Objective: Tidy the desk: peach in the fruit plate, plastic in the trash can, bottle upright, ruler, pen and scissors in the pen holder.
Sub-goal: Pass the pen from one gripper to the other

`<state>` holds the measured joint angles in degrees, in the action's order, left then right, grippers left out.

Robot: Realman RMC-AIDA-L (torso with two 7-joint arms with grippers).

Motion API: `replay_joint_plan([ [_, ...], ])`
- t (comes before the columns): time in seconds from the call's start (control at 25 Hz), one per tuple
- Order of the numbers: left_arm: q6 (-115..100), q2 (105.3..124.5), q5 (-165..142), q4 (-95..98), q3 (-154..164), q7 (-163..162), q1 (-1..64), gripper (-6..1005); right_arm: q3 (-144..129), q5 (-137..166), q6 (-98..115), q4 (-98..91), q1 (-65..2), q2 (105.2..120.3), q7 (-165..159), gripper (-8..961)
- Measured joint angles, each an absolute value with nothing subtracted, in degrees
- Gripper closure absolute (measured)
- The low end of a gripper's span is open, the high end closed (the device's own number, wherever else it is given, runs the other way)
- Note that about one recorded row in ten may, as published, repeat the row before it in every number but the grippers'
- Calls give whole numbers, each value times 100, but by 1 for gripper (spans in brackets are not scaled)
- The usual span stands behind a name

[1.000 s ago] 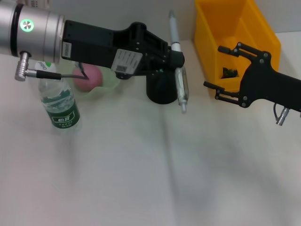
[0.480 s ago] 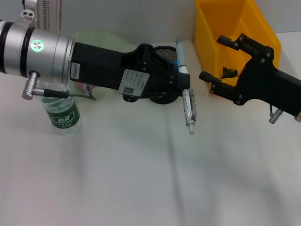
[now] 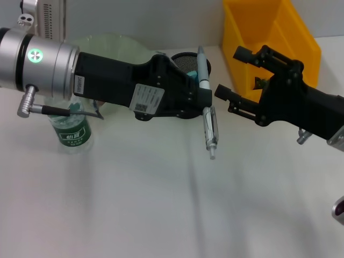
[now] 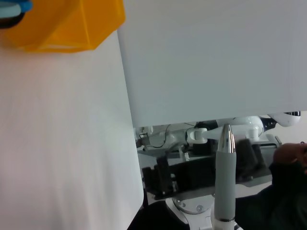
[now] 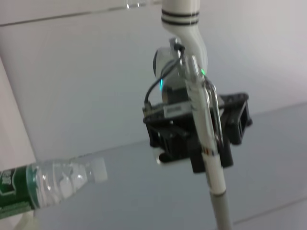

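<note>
The pen's grey end (image 3: 201,60) is clear of my left gripper, so I keep my right gripper moving toward that end (image 3: 203,74) until its open fingers surround it.
My left gripper (image 3: 203,101) is shut on a grey and clear pen (image 3: 207,115), holding it nearly upright just in front of the black mesh pen holder (image 3: 186,60). The right wrist view shows the same grip, left gripper (image 5: 207,139) around the pen (image 5: 200,103). My right gripper (image 3: 230,72) stands open a little to the right of the pen, in front of the yellow trash can (image 3: 269,29). The bottle (image 3: 71,130) stands upright at the left. Part of the green fruit plate (image 3: 115,45) shows behind my left arm; the peach is hidden. The ruler is out of view, but the scissors' blue handles show in the pen holder.
A dark scrap (image 3: 262,81) lies inside the yellow trash can. The pen's grey cap (image 4: 224,172) and the trash can (image 4: 62,24) show in the left wrist view. The bottle (image 5: 48,181) appears in the right wrist view. White tabletop stretches across the front.
My left arm has shifted with the pen, now covering the peach and showing more of the plate. My right gripper has moved left, away from the trash can and close to the pen.
</note>
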<state>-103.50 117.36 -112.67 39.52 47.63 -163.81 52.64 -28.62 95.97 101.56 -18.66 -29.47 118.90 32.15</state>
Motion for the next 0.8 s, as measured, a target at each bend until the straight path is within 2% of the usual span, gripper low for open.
replay_joint_plan([
  [0.8,-10493,11744,-11302,3876,4959,-16311,5191,867,-3215,9616,10459,-1775,-2979,11891,4056,250],
])
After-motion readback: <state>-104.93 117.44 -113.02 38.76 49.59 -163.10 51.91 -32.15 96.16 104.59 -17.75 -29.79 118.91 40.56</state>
